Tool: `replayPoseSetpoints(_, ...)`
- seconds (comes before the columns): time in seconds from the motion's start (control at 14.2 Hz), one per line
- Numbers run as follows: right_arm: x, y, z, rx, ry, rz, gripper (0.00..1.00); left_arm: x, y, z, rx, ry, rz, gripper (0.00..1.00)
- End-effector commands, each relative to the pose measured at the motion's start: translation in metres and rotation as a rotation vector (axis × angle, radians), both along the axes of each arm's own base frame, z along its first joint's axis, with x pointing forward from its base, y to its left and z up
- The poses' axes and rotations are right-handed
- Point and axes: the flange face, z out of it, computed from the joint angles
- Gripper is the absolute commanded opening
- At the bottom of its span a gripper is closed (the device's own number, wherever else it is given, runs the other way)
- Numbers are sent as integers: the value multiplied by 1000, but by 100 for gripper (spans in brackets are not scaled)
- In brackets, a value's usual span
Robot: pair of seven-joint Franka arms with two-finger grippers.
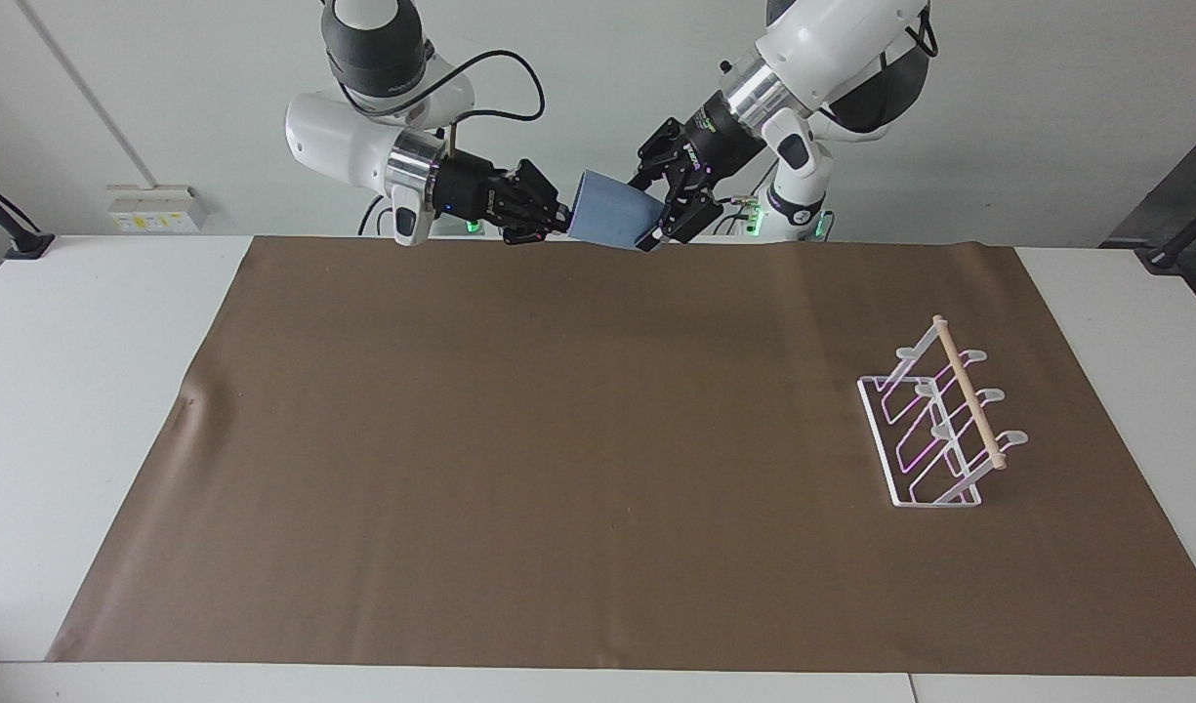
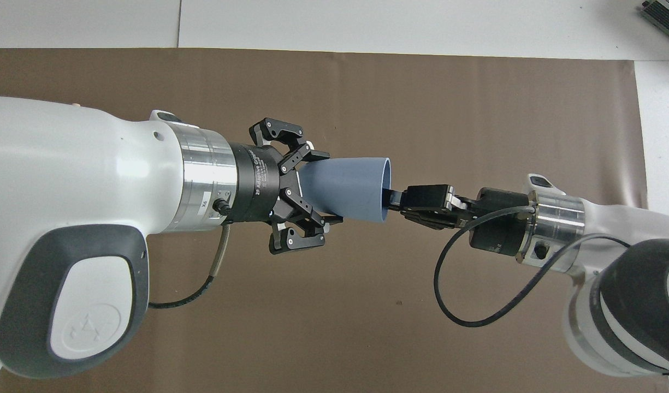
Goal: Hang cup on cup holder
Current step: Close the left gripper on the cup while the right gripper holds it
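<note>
The cup has my left gripper on the cup's base (image 2: 313, 183) and my right gripper on its rim (image 2: 385, 183), so next my right gripper opens and backs away before my left gripper hangs the cup.
The light blue cup (image 1: 607, 210) (image 2: 356, 188) hangs on its side in the air over the edge of the mat nearest the robots. My right gripper (image 1: 563, 213) (image 2: 390, 196) is shut on the cup's rim, one finger inside the mouth. My left gripper (image 1: 653, 210) (image 2: 324, 188) straddles the narrow base end, with its fingers (image 2: 319, 156) still open on both sides. The white wire cup holder (image 1: 939, 420) with its wooden dowel stands on the mat toward the left arm's end. In the overhead view the left arm covers it.
A brown mat (image 1: 558, 439) covers most of the white table (image 1: 90, 391). A black cable (image 2: 449, 295) loops below the right wrist. A grey box corner (image 2: 664, 13) lies farthest from the robots at the right arm's end.
</note>
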Motion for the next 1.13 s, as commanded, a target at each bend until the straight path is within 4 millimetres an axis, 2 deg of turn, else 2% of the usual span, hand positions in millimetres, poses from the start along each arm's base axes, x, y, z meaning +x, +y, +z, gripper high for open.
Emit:
replayPoseSetpoints(0.0, -8, 1, 2, 25, -21, -10, 0, -6, -5, -3, -25, 18, 90, 11)
replayPoseSetpoints(0.07, -8, 1, 2, 23, -21, -10, 0, -6, -5, -3, -25, 17, 89, 1)
replayPoseSetpoints(0.42, -7, 0, 2, 41, 58, -37, 2, -6, -4, -7, -17, 20, 83, 0)
replayPoseSetpoints(0.49, -7, 0, 2, 43, 65, -39, 13, -6, -3, -7, -16, 18, 83, 0)
replayPoseSetpoints(0.56, -7, 1, 3, 44, 64, -39, 18, -6, -2, -6, -15, 17, 83, 0)
replayPoseSetpoints(0.63, -7, 0, 3, 43, 65, -41, 37, -6, -1, -7, -14, 19, 84, 0)
replayPoseSetpoints(0.71, -7, 0, 4, 44, 62, -41, 40, -5, 1, -7, -13, 20, 86, 0)
replayPoseSetpoints(1.06, -7, 0, 4, 43, 61, -42, 41, -3, 4, -7, -11, 20, 87, 0)
